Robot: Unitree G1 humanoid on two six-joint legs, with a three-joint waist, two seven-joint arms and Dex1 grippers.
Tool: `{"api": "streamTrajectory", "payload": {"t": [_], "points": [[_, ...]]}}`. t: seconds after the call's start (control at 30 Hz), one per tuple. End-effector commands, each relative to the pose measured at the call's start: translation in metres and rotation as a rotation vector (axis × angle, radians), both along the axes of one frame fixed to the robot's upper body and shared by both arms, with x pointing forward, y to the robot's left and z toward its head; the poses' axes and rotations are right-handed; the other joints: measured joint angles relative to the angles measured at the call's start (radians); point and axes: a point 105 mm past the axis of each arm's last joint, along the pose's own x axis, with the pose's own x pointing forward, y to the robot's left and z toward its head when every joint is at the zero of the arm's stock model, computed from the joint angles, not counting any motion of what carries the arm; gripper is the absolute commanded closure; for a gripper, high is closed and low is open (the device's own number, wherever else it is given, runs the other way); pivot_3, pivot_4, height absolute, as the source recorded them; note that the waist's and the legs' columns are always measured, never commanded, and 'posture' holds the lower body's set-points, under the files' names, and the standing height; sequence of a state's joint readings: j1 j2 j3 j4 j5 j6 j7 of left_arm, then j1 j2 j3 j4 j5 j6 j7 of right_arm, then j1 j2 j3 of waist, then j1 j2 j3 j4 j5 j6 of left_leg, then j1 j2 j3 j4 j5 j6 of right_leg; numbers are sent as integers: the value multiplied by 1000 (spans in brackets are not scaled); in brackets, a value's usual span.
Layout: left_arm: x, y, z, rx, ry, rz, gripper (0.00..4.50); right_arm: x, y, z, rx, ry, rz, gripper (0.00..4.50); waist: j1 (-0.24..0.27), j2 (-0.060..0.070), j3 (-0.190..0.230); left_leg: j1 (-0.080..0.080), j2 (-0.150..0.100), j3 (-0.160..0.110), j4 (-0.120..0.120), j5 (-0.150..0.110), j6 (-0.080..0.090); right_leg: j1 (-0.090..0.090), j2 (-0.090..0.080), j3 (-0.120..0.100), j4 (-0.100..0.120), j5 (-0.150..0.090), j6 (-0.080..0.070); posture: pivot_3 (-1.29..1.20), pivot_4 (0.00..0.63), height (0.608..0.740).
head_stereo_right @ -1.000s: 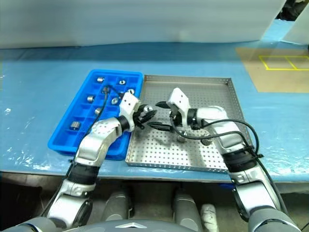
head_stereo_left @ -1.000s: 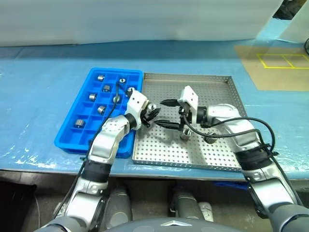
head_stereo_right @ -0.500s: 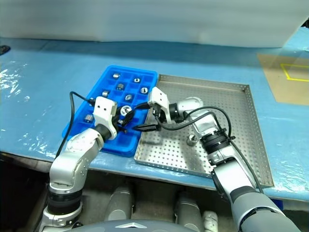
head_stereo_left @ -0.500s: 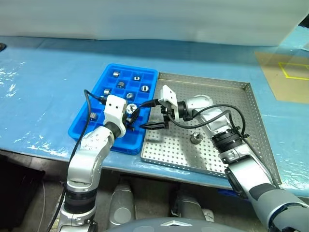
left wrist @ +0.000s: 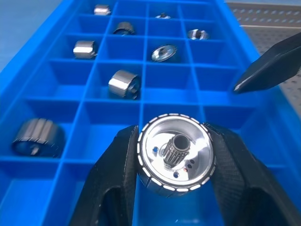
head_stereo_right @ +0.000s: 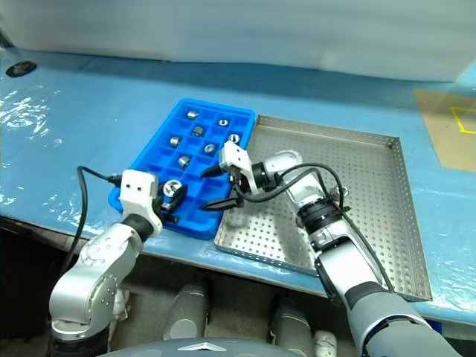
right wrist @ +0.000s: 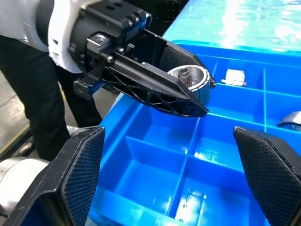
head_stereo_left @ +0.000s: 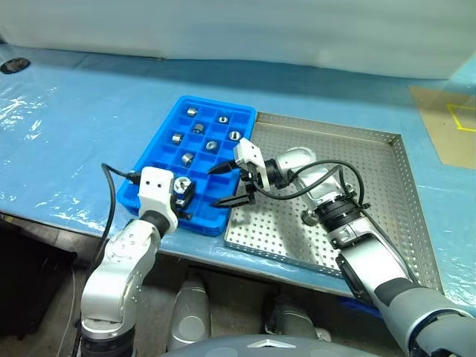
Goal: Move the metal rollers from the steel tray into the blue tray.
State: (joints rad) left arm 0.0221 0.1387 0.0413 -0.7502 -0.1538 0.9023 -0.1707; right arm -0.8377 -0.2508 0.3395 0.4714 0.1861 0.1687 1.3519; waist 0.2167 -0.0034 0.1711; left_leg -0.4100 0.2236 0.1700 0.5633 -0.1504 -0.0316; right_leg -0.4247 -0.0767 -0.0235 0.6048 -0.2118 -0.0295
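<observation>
The held roller is hanging open end up above the blue tray's empty near compartments. I should keep lowering it with my left gripper until it sits inside one of them.
My left gripper is shut on one of the metal rollers, a shiny cylinder with a toothed dark core. It holds the roller just above the near compartments of the blue tray. Several more rollers lie in the tray's farther compartments. My right gripper stands open and holds nothing. It points left over the seam between the blue tray and the steel tray, close to the held roller. One roller lies on the steel tray beside my right forearm.
Both trays sit side by side on a table under blue plastic film. The table's front edge runs just below the trays. A tan mat with yellow lines lies at the far right, and a white wall lines the back.
The camera has swung left. My left gripper carried the roller from the steel tray's edge left and toward the front to over the blue tray's near end. My right gripper followed to the left, still open.
</observation>
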Motion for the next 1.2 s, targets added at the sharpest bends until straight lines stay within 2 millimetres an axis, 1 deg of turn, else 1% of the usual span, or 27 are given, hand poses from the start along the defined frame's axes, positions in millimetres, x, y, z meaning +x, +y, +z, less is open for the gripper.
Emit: {"api": "streamTrajectory", "payload": {"t": [0.03,0.23,0.33,0.47,0.6,0.67,0.7,0.87,1.0,1.13,1.2], "points": [[-6,7,14,17,-61,38,2730,-3,7,8,16,-33,44,0,6,0,0,0,0,0,0,0,0,0,0,0,0,0,0,535,150,740],[-8,17,11,37,-55,78,2730,-4,10,7,17,-31,54,0,31,0,0,0,0,-1,0,0,0,0,0,0,0,0,0,543,150,740],[-7,29,9,54,-49,114,2730,-3,10,5,17,-31,52,0,44,0,0,0,0,-1,0,0,0,0,0,0,0,0,0,536,150,740],[-7,44,1,74,-28,135,2730,-4,9,2,14,-26,43,0,48,0,0,0,0,-1,0,0,-1,0,0,0,0,0,0,524,150,740],[-5,49,-2,68,-25,127,2730,-2,6,0,11,-29,26,0,48,0,0,1,0,-1,0,0,-1,0,0,0,1,0,0,505,150,740],[-2,48,-2,67,-27,120,2000,-2,4,-2,3,-36,18,0,48,0,0,1,0,-1,0,1,-1,0,0,0,1,0,0,488,150,740],[0,47,-2,64,-29,113,1732,-2,4,-2,3,-35,14,0,47,0,0,1,0,-1,0,1,-2,0,0,0,2,0,0,488,150,740],[8,38,-2,56,-33,74,36,-2,0,-3,6,-35,-8,0,46,0,0,2,0,-2,0,1,-3,0,1,0,2,0,0,463,150,740],[14,29,2,54,-48,39,36,0,-3,-2,9,-42,-26,0,44,0,0,2,0,-2,0,2,-3,0,1,1,2,0,0,432,150,740],[24,10,14,45,-96,-57,36,5,-8,6,29,-53,-68,0,40,0,0,2,0,-2,0,2,-4,0,2,0,2,0,0,361,150,740],[30,-2,18,40,-114,-126,36,7,-14,10,38,-59,-100,0,38,0,0,2,0,-2,0,2,-4,0,2,1,3,0,0,327,150,740]]}}
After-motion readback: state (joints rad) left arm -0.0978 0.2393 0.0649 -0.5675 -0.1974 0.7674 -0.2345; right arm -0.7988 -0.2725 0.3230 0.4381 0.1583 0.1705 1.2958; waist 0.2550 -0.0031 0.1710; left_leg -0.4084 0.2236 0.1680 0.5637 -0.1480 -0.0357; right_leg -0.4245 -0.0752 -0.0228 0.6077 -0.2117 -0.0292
